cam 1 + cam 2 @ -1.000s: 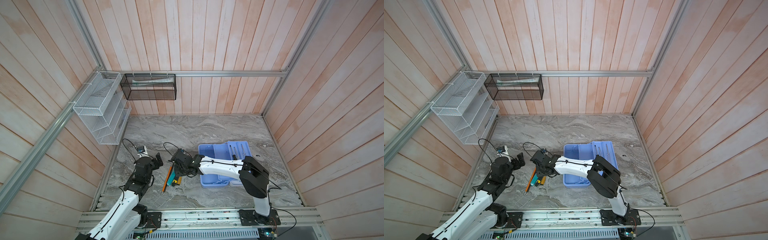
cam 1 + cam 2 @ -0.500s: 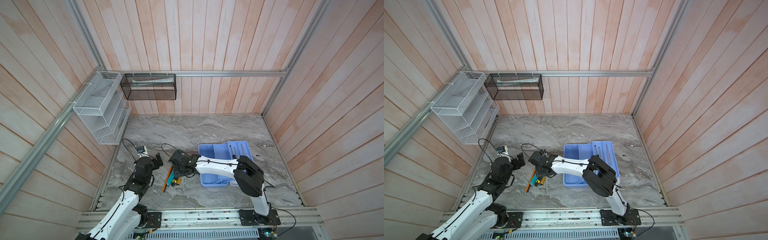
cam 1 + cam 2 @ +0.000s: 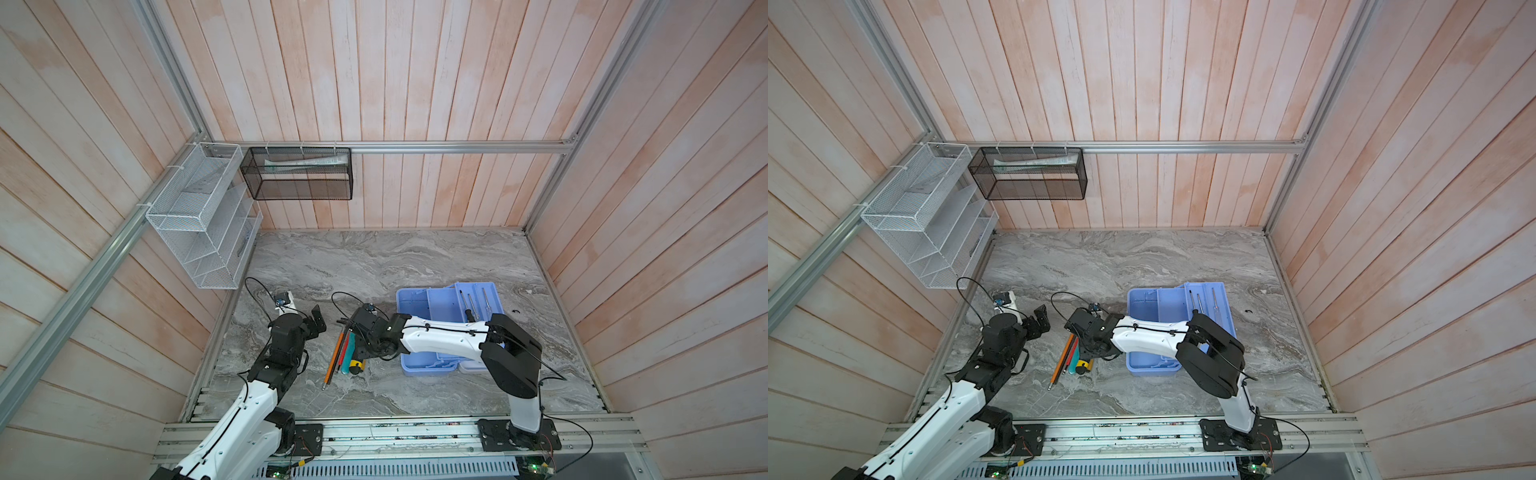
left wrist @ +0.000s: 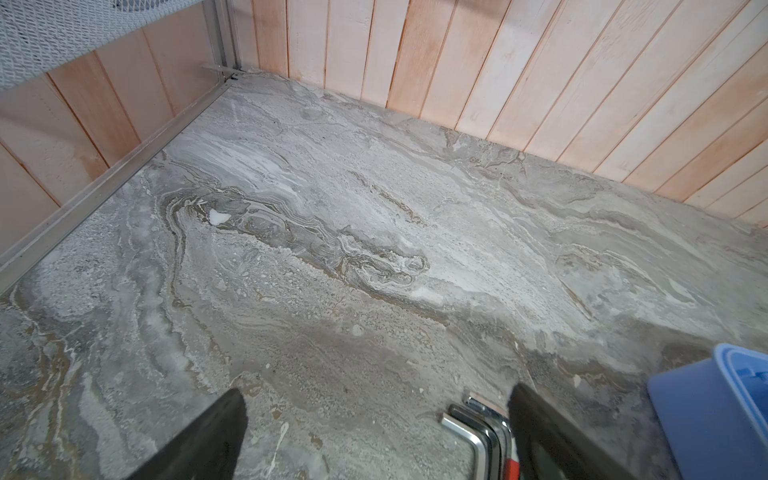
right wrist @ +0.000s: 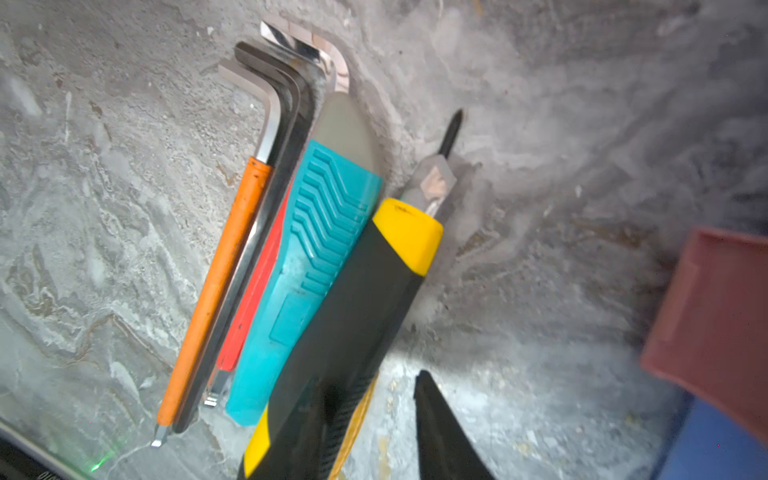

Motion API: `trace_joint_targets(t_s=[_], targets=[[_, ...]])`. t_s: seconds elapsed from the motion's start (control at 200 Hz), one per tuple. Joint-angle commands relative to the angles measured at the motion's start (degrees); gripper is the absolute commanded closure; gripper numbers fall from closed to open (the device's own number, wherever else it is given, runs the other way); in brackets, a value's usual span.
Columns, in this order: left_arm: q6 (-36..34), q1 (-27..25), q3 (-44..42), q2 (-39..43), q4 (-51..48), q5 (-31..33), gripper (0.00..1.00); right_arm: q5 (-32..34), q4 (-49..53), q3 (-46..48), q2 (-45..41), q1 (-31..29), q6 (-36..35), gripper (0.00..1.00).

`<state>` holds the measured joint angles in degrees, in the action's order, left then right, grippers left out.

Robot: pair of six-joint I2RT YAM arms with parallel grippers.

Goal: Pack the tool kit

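Note:
The black-and-yellow cutter [image 5: 356, 312] is on top of the screwdriver. My right gripper should move the cutter out of the way toward the teal tool, then grab the screwdriver's orange handle [image 5: 361, 417].
The tool kit's light blue base [image 3: 415, 305] [image 3: 1144, 307] stands open right of centre in both top views, and its tray [image 3: 478, 297] [image 3: 1210, 299] holds small screwdrivers. Loose on the marble lie an orange hex key [image 5: 216, 286] [image 3: 335, 357], a teal tool [image 5: 307, 266] [image 3: 351, 345] and a black-and-yellow utility knife [image 5: 361, 291] [image 3: 356, 368]. My right gripper [image 5: 374, 407] [image 3: 360, 356] is down over them and open. One finger [image 5: 436, 419] stands a small gap off the utility knife handle. My left gripper [image 4: 374, 399] [image 3: 318, 323] hovers open and empty, just left of the tools.
Bent hex key ends [image 4: 473, 432] show beside my left fingers, with a corner of the blue case [image 4: 706, 415] beyond. A pink part of the case [image 5: 715, 332] is close to the right gripper. A white mesh rack [image 3: 199, 232] and a black mesh basket [image 3: 299, 174] hang on the walls.
The right arm has shifted slightly right. The left arm has not moved.

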<state>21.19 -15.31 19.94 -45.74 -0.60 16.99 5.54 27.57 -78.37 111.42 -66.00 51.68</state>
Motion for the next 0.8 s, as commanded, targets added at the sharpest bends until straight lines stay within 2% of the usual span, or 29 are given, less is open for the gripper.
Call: trace_joint_targets(t_s=[0.0,0.165,0.34,0.57,0.795], targets=[[0.1,0.4,0.2,0.6,0.3,0.7,0.0,-0.7,-0.4,3.2,-2.0,-0.6,2.1,0.72],[0.2,0.4,0.1,0.8,0.4,0.7,0.0,-0.8,0.9,4.3,-2.5,-0.6,2.5,0.72],[0.2,0.4,0.2,0.9,0.3,0.7,0.0,0.0,0.0,4.8,-4.2,-0.5,3.4,0.6],[0.1,0.4,0.0,1.0,0.4,0.8,0.0,-0.7,-2.1,5.2,-5.4,-0.4,4.1,0.55],[0.1,0.4,0.0,0.9,0.4,0.7,0.0,-3.0,-4.3,3.6,-1.4,-0.2,3.4,0.5]])
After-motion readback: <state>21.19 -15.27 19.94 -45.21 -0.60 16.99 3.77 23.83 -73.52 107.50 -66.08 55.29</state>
